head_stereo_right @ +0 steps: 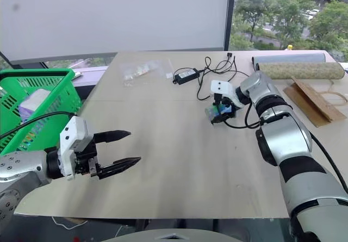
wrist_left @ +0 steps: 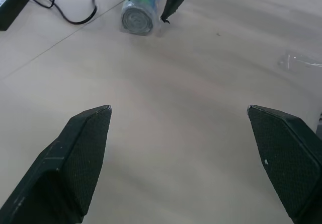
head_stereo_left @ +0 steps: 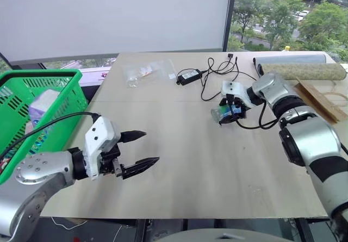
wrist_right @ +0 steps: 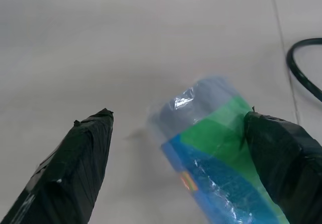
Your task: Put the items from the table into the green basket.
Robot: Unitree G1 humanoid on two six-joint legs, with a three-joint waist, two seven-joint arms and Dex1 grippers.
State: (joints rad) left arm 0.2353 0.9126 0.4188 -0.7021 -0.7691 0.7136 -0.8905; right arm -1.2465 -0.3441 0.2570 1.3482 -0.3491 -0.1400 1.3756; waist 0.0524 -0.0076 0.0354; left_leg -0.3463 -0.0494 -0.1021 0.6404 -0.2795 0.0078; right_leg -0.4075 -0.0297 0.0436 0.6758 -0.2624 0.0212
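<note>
My right gripper's fingers have the plastic-wrapped roll lying at a slant across them near its grey end [wrist_right: 193,100], so next I turn my right gripper in line and grab the blue part [wrist_right: 231,199].
A blue-and-green roll [head_stereo_left: 224,113] in shiny plastic wrap lies on its side on the beige table [head_stereo_left: 206,166], right of centre. My right gripper [head_stereo_left: 230,110] is open, and its fingers straddle the plastic-wrapped roll. One finger [wrist_right: 282,158] is against the plastic-wrapped roll's side, the other [wrist_right: 75,163] stands clear of it. The purple tissue pack [head_stereo_left: 43,105] lies inside the green basket [head_stereo_left: 32,79], which stands off the table's left edge. My left gripper [head_stereo_left: 140,151] hovers open and empty over the near left of the table, beside the basket.
A black power adapter [head_stereo_left: 189,77] with a looping cable [head_stereo_left: 217,70] lies just behind the plastic-wrapped roll. A clear plastic bag [head_stereo_left: 147,70] sits at the back. A rolled mat [head_stereo_left: 302,68] and a flat brown paper bag [head_stereo_left: 321,100] occupy the back right corner.
</note>
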